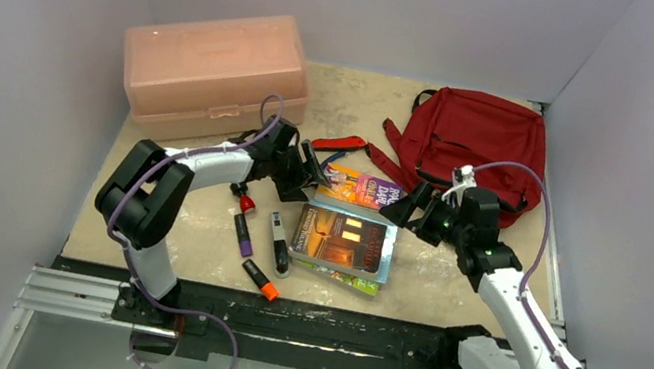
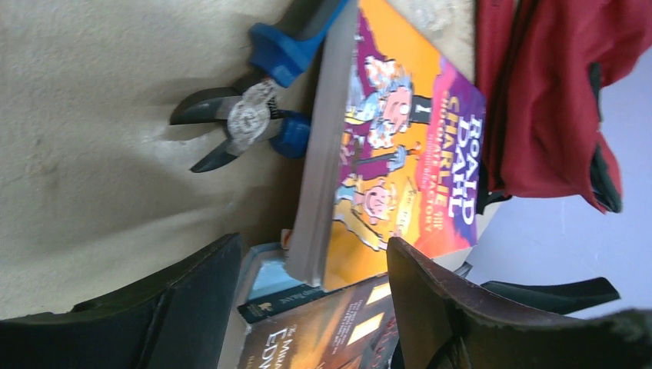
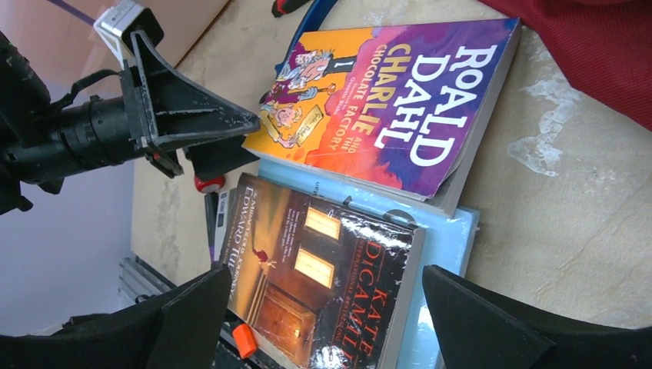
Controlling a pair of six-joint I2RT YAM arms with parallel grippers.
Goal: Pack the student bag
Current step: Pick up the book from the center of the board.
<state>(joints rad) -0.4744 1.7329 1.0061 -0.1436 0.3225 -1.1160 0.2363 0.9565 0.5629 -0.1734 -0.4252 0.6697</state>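
Observation:
One blue handle curves out beyond the Roald Dahl book's edge, so the pliers' other handle should be hidden underneath when I lift the book.
The student bag, dark red with black straps, lies at the back right; it also shows in the left wrist view and the right wrist view. A Roald Dahl book lies in front of it, just behind a stack topped by a dark Kate DiCamillo book. My left gripper is open, its jaws standing either side of the Roald Dahl book's near corner. My right gripper is open and empty above the dark book.
A pale pink lidded box stands at the back left. Blue-handled pliers and a red-handled tool lie behind the books. Several markers lie left of the stack, an orange one nearest the front. A light blue book lies under the stack.

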